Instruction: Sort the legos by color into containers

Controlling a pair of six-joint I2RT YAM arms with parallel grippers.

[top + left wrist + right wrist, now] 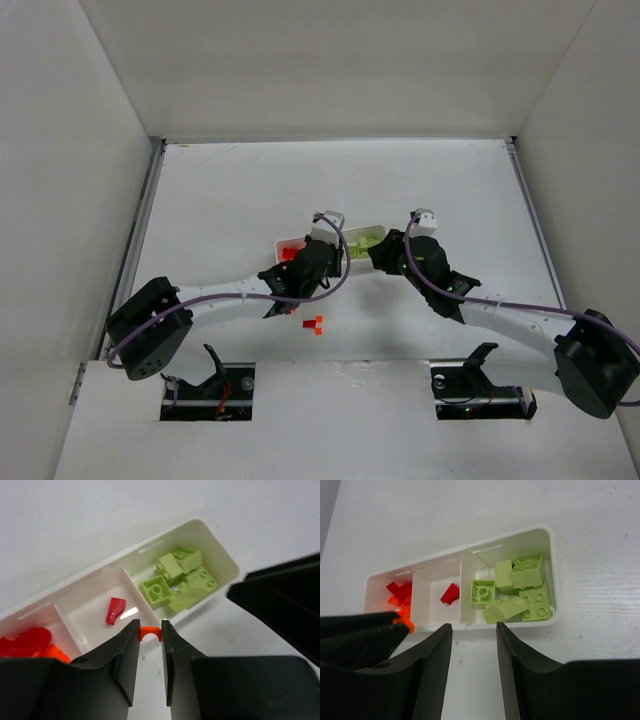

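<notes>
I should move my left gripper back over the middle compartment (97, 611) before I open it, because the orange arch piece (150, 632) hangs outside the tray's near side, toward the green bricks.
The white tray (220, 545) has three compartments. The left one holds red and orange legos (30, 642), the middle one a single red piece (115, 610), the right one several yellow-green bricks (180, 577). My left gripper (150, 624) is shut on a small orange arch piece (150, 632), held just in front of the tray's near wall by the middle divider. My right gripper (474, 627) is open and empty, just in front of the tray (552, 555) near the green bricks (520, 592). The orange piece (404, 625) also shows in the right wrist view.
From above, both grippers, the left (312, 255) and the right (378, 252), sit close together at the tray (375, 229). A red lego (308, 325) and an orange lego (318, 322) lie on the table nearer the bases. White walls enclose the table.
</notes>
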